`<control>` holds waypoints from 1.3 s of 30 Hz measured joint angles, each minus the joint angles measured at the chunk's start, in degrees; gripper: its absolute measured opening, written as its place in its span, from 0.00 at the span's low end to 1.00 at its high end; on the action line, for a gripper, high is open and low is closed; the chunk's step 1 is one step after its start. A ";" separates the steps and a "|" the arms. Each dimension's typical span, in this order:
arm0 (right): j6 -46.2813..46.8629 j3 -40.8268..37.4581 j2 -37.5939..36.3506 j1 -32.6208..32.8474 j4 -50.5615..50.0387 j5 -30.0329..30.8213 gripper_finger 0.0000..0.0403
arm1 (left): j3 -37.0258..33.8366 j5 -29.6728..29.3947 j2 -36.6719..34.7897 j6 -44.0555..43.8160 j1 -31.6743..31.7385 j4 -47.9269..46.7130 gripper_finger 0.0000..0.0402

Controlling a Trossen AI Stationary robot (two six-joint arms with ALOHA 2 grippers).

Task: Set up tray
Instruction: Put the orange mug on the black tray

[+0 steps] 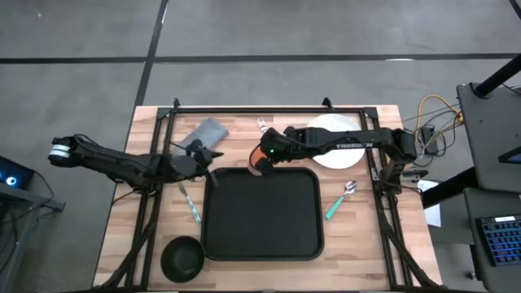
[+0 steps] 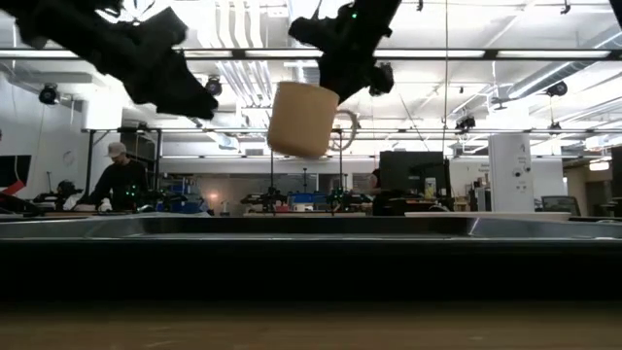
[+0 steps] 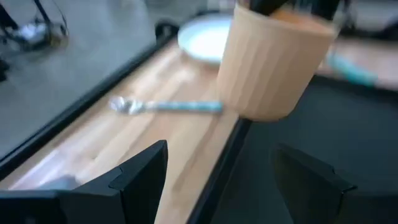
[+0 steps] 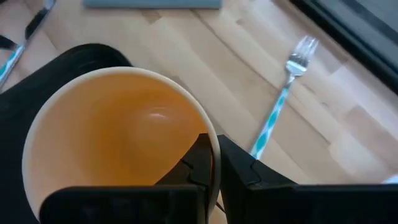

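My left gripper should go up, tilt down and take the cup's near rim (image 2: 280, 85) from above for a handover, because it points at the cup's side (image 2: 297, 127) below the cup's rim.
The large black tray (image 1: 260, 213) lies in the middle of the wooden table. A ribbed tan cup (image 2: 303, 119), orange inside (image 4: 118, 130), hangs over the tray's far edge (image 3: 239, 134), slightly tilted. My right gripper (image 1: 259, 160) reaches in from the table's right and is shut on the cup. My left gripper (image 1: 207, 167) hovers open just left of the cup, near the tray's far left corner, with its fingers (image 3: 146, 174) pointing toward the cup (image 3: 273, 62) and touching nothing. My right gripper (image 4: 214, 152) holds the cup by its rim (image 4: 208, 140), one finger inside the cup and one outside. It comes from above and from the table's right. The cup is lifted clear and hangs below the fingers (image 2: 345, 58), a little tilted.
A white plate (image 1: 335, 138) sits at the far right. A teal-handled fork (image 4: 280, 102) lies on the wood beyond the tray, near a grey napkin (image 1: 205, 133). A teal spoon (image 1: 340, 199) lies right of the tray, another teal utensil (image 1: 189, 203) left of it, and a black bowl (image 1: 182, 256) at the near left.
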 joint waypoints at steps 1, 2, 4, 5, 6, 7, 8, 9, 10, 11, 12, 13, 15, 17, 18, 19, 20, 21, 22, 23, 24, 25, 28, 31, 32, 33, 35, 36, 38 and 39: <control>0.00 0.03 0.66 0.04 0.15 0.03 0.02 | 1.27 -0.14 1.80 -0.48 0.02 -0.98 0.65; 0.00 0.28 1.41 0.05 0.32 0.33 0.02 | 2.44 -0.46 3.37 -1.40 0.02 -1.96 0.65; 0.03 0.44 2.60 0.13 0.85 1.97 0.02 | 4.26 -2.02 6.61 -4.29 0.02 -2.75 0.65; 0.04 0.44 3.26 0.41 1.17 3.33 0.02 | 5.35 -3.29 8.16 -5.61 0.02 -2.55 0.65; 0.06 0.44 3.58 0.59 1.89 4.41 0.02 | 6.16 -4.57 9.32 -6.90 0.02 -2.58 0.65; 0.11 0.44 3.80 0.80 2.20 5.18 0.02 | 6.98 -6.10 10.31 -8.47 0.02 -2.86 0.65; 0.23 0.44 3.96 1.06 2.11 6.33 0.02 | 8.04 -7.68 11.17 -10.35 0.02 -2.87 0.65; 0.38 0.44 4.02 1.35 2.20 7.64 0.02 | 8.96 -9.12 11.67 -12.68 0.02 -2.96 0.65; 0.59 0.44 4.23 1.70 2.72 9.17 0.02 | 9.70 -10.60 11.81 -14.88 0.06 -3.88 0.65; 0.78 0.44 4.43 2.02 3.24 10.88 0.02 | 10.54 -12.45 11.93 -16.87 0.10 -5.26 0.65; 0.83 0.43 4.52 2.33 3.25 12.34 0.02 | 11.45 -14.76 12.13 -18.66 0.15 -5.70 0.65; 0.87 0.37 4.60 2.64 3.06 13.66 0.02 | 12.17 -16.72 12.21 -20.29 0.17 -5.67 0.65; 0.85 0.37 5.15 3.06 4.64 15.38 0.02 | 12.79 -18.53 11.99 -22.14 0.22 -6.65 0.65; 0.49 0.39 5.33 3.22 5.69 15.42 0.02 | 13.56 -18.37 11.99 -23.02 0.18 -6.07 0.65; 0.00 0.39 5.66 3.25 6.37 15.42 0.02 | 13.60 -18.25 11.99 -23.05 0.17 -6.21 0.65; -0.75 0.40 5.98 3.24 7.96 15.32 0.02 | 13.64 -18.22 11.99 -23.07 0.17 -6.35 0.65; -1.73 0.42 6.20 3.18 9.12 15.00 0.02 | 13.66 -18.16 11.99 -23.20 0.17 -6.30 0.65; -2.97 0.39 6.44 3.18 9.60 14.69 0.02 | 13.64 -17.80 12.00 -23.75 0.17 -6.33 0.65; -4.05 0.39 6.56 3.16 10.39 14.23 0.02 | 13.57 -16.86 11.99 -24.49 0.18 -6.31 0.65; -4.49 0.39 6.56 3.14 11.26 13.75 0.02 | 13.53 -15.20 11.99 -24.89 0.21 -6.31 0.65; -5.09 0.39 6.56 3.14 11.76 13.65 0.02 | 13.50 -13.16 11.99 -24.97 0.22 -6.32 0.65; -5.54 0.39 6.55 3.18 12.06 13.64 0.02 | 13.49 -11.37 11.99 -24.99 0.19 -6.35 0.65; -6.72 0.39 6.41 3.18 12.16 13.53 0.02 | 13.49 -8.25 11.99 -23.95 0.17 -6.33 0.65; -9.30 0.39 6.41 3.05 12.02 10.92 0.02 | 13.49 -2.17 11.99 -11.50 0.22 -6.43 0.65; -9.68 0.39 6.41 2.81 12.04 9.21 0.02 | 13.49 -0.97 11.99 -7.57 0.05 -6.39 0.65; -9.68 0.39 6.41 2.52 12.00 7.39 0.02 | 13.49 -0.37 11.99 -4.20 -0.26 -6.38 0.65; -9.82 0.39 6.41 1.90 11.92 3.58 0.02 | 13.49 -0.04 12.01 2.31 -0.84 -6.42 0.65; -10.15 0.39 6.41 1.52 11.79 1.90 0.02 | 13.49 -0.02 12.01 5.86 -1.21 -6.61 0.65; -11.12 0.39 6.41 0.76 11.47 -0.22 0.02 | 13.53 -0.15 12.01 14.31 -2.25 -7.61 0.65; -11.84 0.39 6.41 0.42 11.32 -0.97 0.02 | 13.53 -0.09 12.01 18.81 -2.92 -7.73 0.65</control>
